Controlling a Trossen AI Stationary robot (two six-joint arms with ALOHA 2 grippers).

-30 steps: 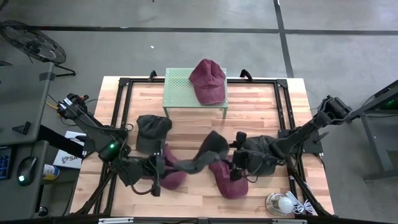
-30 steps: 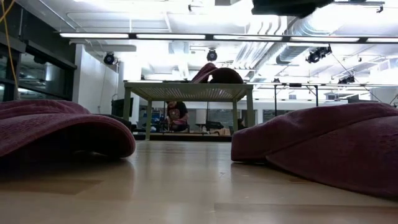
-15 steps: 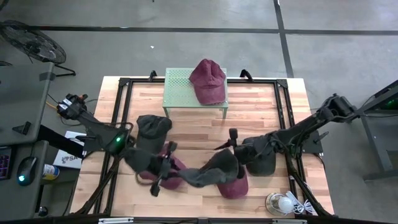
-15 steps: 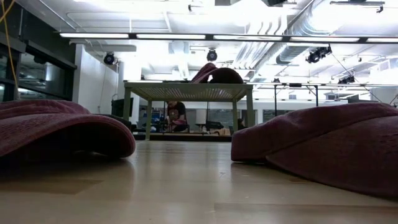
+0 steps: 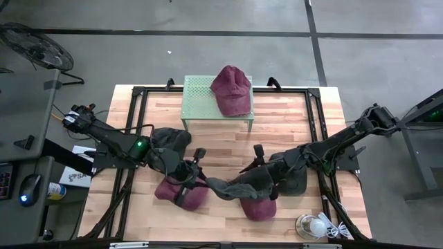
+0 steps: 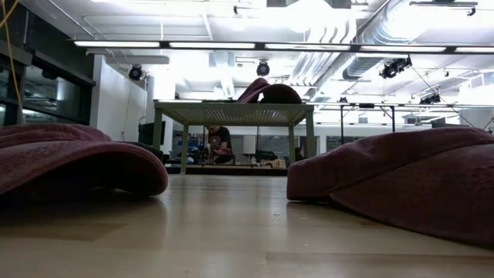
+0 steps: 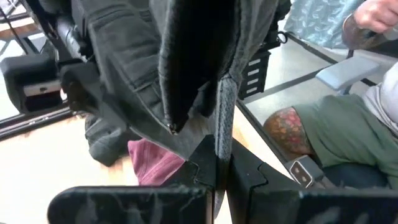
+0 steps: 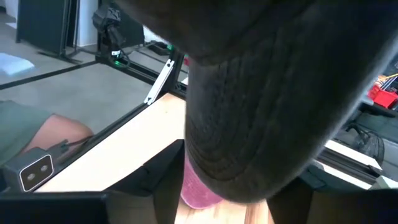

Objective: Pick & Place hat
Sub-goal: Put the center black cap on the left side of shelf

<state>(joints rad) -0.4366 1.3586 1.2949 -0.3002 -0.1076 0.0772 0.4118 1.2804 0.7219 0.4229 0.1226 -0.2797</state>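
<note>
Next, my left gripper lets go of the grey hat's edge (image 5: 216, 185), which it is pinching and stretching toward my right gripper, before my right gripper turns the hat toward the green stand (image 5: 199, 102).
A dark grey hat (image 5: 239, 187) hangs above the table's middle between my two arms. My left gripper (image 5: 205, 181) comes in from the table's left and is shut on the hat's left end. My right gripper (image 5: 255, 171) comes in from the right with its fingers apart, and the hat's right part (image 8: 249, 143) fills the gap between them. A maroon hat (image 5: 231, 90) lies on the green stand (image 5: 197, 104) at the far edge. Two more maroon hats (image 5: 183, 196) (image 5: 260, 207) lie on the wood beneath the grippers. No gripper shows in the low view. My left gripper pinches a narrow fold of the grey hat's edge (image 7: 224, 134) between its two fingers, reaching nearly level from the table's left. The hat is lifted clear of the table and sags toward my right gripper. My right gripper's fingers (image 8: 166, 182) flank the hat; I cannot tell whether they touch it.
Two dark hats (image 5: 170, 142) (image 5: 292, 174) lie on the table beside the arms. A black frame (image 5: 138, 93) rims the tabletop. A lamp (image 5: 311, 225) sits at the near right corner. A seated person (image 7: 339, 127) shows beyond the table in the left wrist view.
My left gripper has swung toward the table's right and a little toward the far edge, carrying the grey hat's end with it. My right gripper has drawn back, risen and turned. The hat, arched high between the arms before, now sags lower over the maroon hats.
</note>
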